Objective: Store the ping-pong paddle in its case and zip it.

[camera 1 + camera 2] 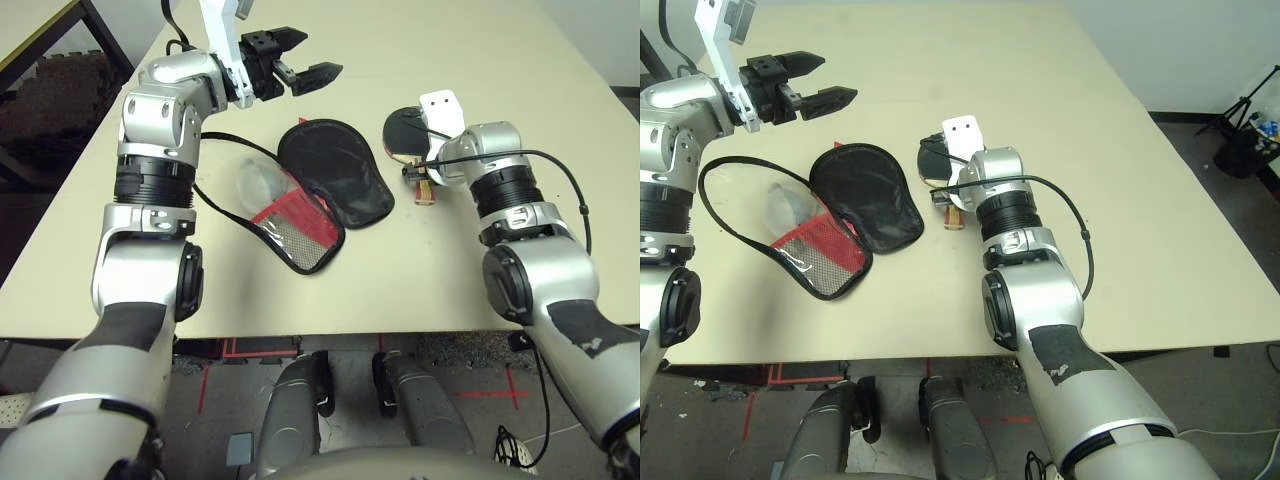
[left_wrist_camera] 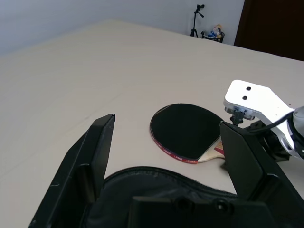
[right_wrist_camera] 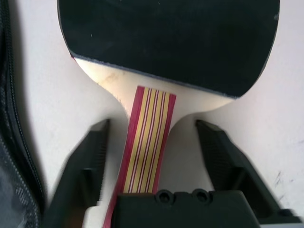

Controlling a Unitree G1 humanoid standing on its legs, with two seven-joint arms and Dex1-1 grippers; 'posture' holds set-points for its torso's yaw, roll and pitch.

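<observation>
My gripper will leave the pale soft lump (image 1: 262,184) behind when it folds the red-and-mesh half (image 1: 298,228) over, because the lump shows hazily through the clear pane.
The ping-pong paddle (image 1: 403,128) lies flat on the table, black face up, its striped wooden handle (image 3: 145,137) pointing toward me. My right gripper (image 3: 152,124) is open and straddles that handle, with a gap showing on each side of it. The case (image 1: 335,175) lies unzipped and spread open left of the paddle, with a black half beside a red-and-mesh half (image 1: 292,228). My left gripper (image 1: 322,52) hovers open and holds nothing, above and beyond the case's far end. From the left wrist I see the paddle (image 2: 187,130) past the case's rim (image 2: 156,187).
A pale soft lump (image 1: 255,182) lies under the clear window of the case's left half. The black loop by my left arm is the rim of the case's left half. The table's front edge (image 1: 400,335) is near me, its left edge (image 1: 90,150) beside my left arm.
</observation>
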